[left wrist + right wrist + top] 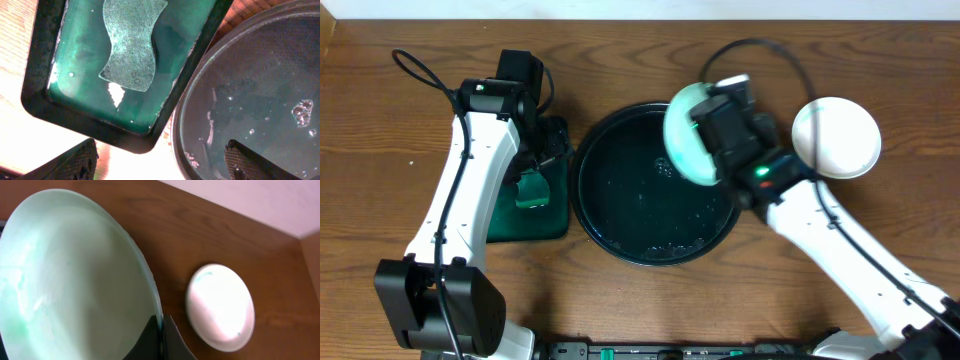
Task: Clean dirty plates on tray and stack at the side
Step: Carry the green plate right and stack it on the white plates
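My right gripper keeps carrying the mint plate (686, 135), which it holds by its rim, until the mint plate sits on the white plate (838, 137), which lies clear.
The large round black tray (620, 215) sits mid-table, wet, with no plates lying in it. My right gripper (712, 120) is shut on the rim of a mint plate (682, 135), holding it tilted on edge over the tray's right rim; faint green smears show on its face (30, 300), and the fingers (172, 342) pinch its edge. A white plate (836, 137) rests on the table to the right, also seen in the right wrist view (220, 307). My left gripper (160, 167) hangs open above the gap between the green tray and the black tray (260, 75), holding nothing.
A rectangular dark-green tray (545, 220) with green water stands left of the black tray; a sponge (132, 42) lies in it. Soap bubbles (302, 110) dot the black tray. Bare wooden table lies around.
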